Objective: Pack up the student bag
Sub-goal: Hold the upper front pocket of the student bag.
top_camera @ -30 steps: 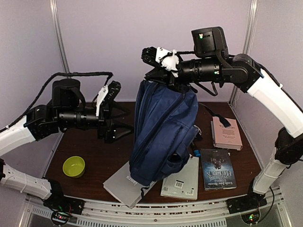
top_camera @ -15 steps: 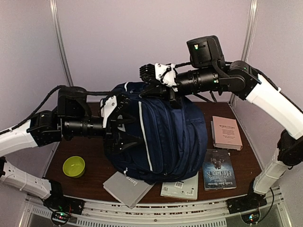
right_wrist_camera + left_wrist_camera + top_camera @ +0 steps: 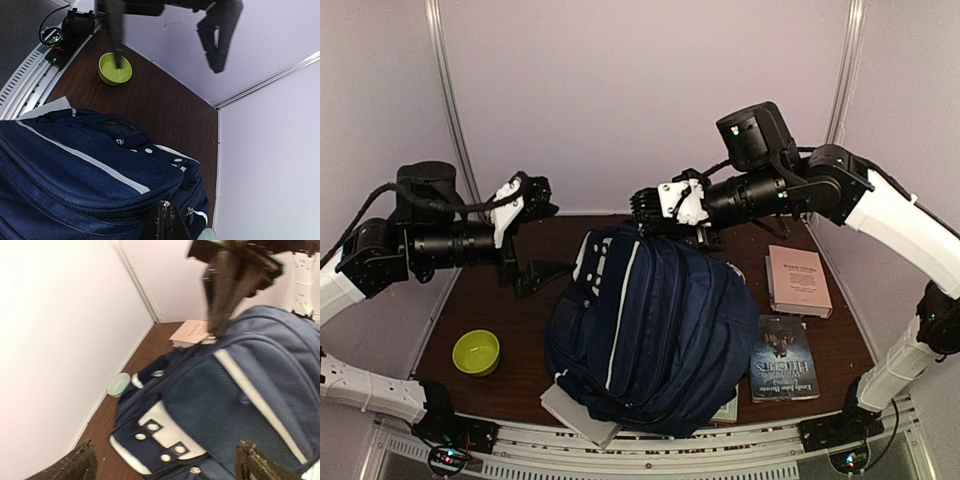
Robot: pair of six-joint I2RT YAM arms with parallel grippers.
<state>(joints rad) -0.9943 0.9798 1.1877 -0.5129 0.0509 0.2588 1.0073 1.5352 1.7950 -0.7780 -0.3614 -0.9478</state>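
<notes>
A grey flat item (image 3: 578,416) and a pale corner stick out below, so I expect the student bag (image 3: 655,325) to uncover flat books when I swing it away.
The student bag (image 3: 650,330), navy with thin white stripes and white patches at its top, lies slumped on the brown table (image 3: 510,310). My right gripper (image 3: 650,208) is shut at the bag's top edge. In the right wrist view its closed fingertips (image 3: 164,220) pinch at the zip line of the bag (image 3: 75,170), and a small metal piece shows at their tip. My left gripper (image 3: 532,236) hangs open to the left of the bag, apart from it. Its wrist view shows the bag (image 3: 225,390) between the spread fingers (image 3: 82,462), untouched.
A green bowl (image 3: 476,351) sits front left. A pink book (image 3: 798,280) and a dark-covered book (image 3: 781,357) lie right of the bag. A grey flat item (image 3: 570,410) sticks out from under it. A pale bowl (image 3: 118,384) sits by the back wall.
The bag hung upright from my right gripper; it has come down and now lies flat. My left gripper went in against the bag, then drew back left and opened wider.
</notes>
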